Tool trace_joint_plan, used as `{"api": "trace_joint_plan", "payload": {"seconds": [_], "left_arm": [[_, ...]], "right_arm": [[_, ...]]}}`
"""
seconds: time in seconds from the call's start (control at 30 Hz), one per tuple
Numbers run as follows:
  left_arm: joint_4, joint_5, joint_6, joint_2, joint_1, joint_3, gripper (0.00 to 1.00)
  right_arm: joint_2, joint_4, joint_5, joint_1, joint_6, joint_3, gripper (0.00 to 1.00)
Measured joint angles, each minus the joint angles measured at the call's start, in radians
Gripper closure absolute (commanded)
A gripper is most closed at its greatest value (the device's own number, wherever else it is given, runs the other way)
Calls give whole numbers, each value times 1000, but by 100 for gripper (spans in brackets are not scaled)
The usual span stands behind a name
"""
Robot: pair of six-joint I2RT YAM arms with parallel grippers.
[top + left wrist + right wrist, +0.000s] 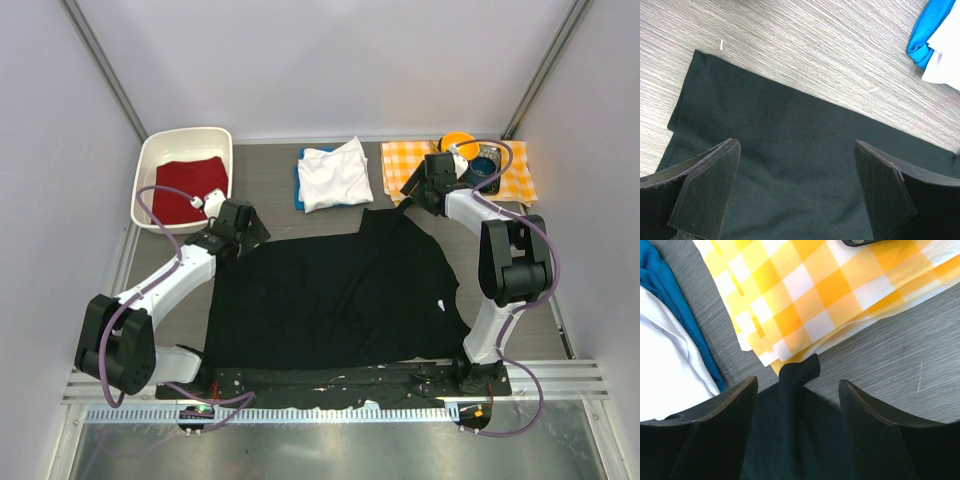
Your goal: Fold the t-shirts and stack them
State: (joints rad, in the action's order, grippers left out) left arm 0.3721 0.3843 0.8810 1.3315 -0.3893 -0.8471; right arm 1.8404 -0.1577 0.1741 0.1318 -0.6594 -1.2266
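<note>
Flat cloth [795, 142] is under my open left gripper, which is off the black t-shirt's corner near the bin. My left gripper should pinch that corner [701, 58] before both grippers fold the t-shirt.
A large black t-shirt [330, 300] lies spread flat mid-table, a small white label [440, 305] on its right part. My left gripper [250, 232] hovers over its far left corner, open, with flat black cloth [790, 125] under the gap [796, 144]. My right gripper [412, 190] is at the far right corner. Its jaws stand apart on either side of a raised ridge of black cloth [795, 430], not touching it [797, 381]. A folded white t-shirt [335, 175] rests on a blue one [299, 185] at the back centre.
An orange-and-white checked cloth [410, 165] lies at the back right, its edge next to the black ridge [805, 295]. An orange bowl [458, 142] and a dark blue cup [487, 165] sit on it. A white bin [186, 133] with red cloth [190, 185] stands back left.
</note>
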Motion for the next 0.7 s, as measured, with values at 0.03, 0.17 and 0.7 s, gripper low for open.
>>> {"api": "trace_joint_plan", "payload": {"seconds": [0.03,0.17,0.7], "left_arm": [[0,0,-1,0,0,0,0],[0,1,-3,7,0,0,0],[4,37,-12,17,0,-3,0]], "right_arm": [[1,5,-5,0,-5,0,34],[12,24,-16,0,-21,0,40],[86,38,-32,0,-40,0,99]]}}
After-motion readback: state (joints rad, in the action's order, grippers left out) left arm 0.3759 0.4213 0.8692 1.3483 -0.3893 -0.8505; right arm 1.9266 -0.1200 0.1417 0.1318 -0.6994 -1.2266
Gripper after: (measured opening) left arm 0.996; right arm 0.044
